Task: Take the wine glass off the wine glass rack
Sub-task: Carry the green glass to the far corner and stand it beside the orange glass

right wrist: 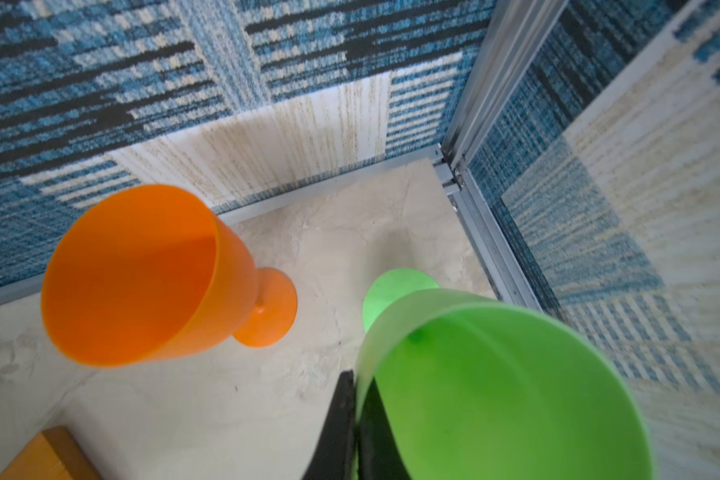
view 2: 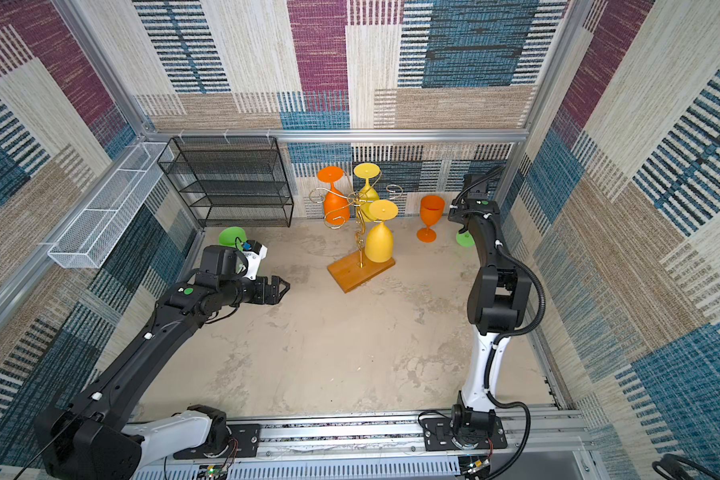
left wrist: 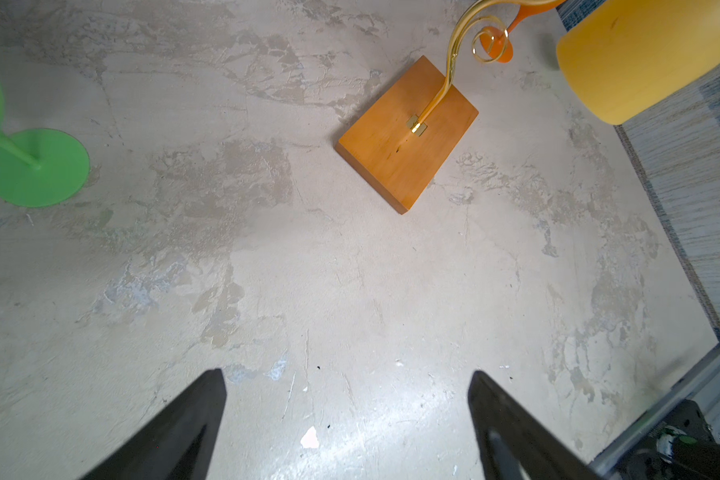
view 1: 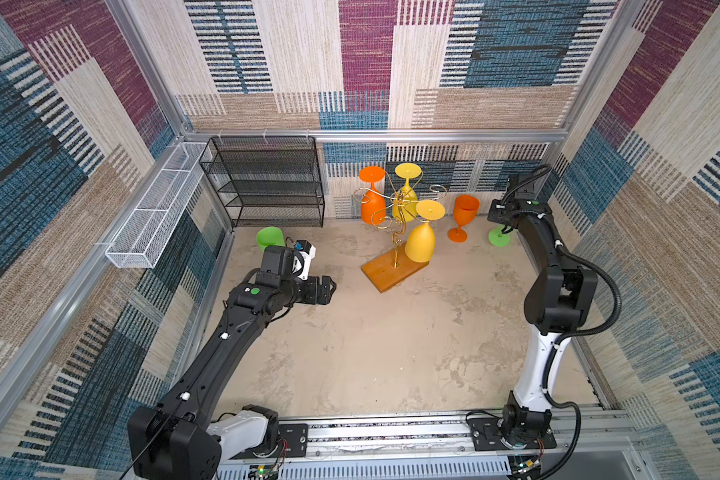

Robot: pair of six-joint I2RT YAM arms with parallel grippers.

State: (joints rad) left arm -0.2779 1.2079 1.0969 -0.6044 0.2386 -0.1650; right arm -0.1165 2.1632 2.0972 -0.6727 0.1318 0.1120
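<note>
I should keep lowering my right gripper, as the held green wine glass's foot (view 1: 499,237) faces down over open space (view 1: 482,239) beside the standing orange wine glass, until it rests flat.
The wine glass rack (view 1: 392,271) (view 2: 360,271), gold wire on a wooden base (left wrist: 408,133), stands mid-table. Three wine glasses hang upside down on it: an orange one (view 1: 372,205), a rear yellow one (view 1: 406,195) and a front yellow one (view 1: 420,243) (left wrist: 640,58). My right gripper (right wrist: 356,388) is shut on the rim wall of an upright green wine glass (right wrist: 495,395) in the far right corner. In both top views only that glass's foot (view 1: 498,238) (view 2: 465,240) shows below the arm. My left gripper (left wrist: 347,374) (view 1: 329,286) hovers open and empty, left of the rack.
An orange wine glass (view 1: 462,216) (right wrist: 142,274) stands upright beside the green one. Another green glass (view 1: 270,237) (left wrist: 38,166) stands behind the left wrist. A black mesh shelf unit (view 1: 266,183) and a white wire tray (view 1: 154,208) line the back left.
</note>
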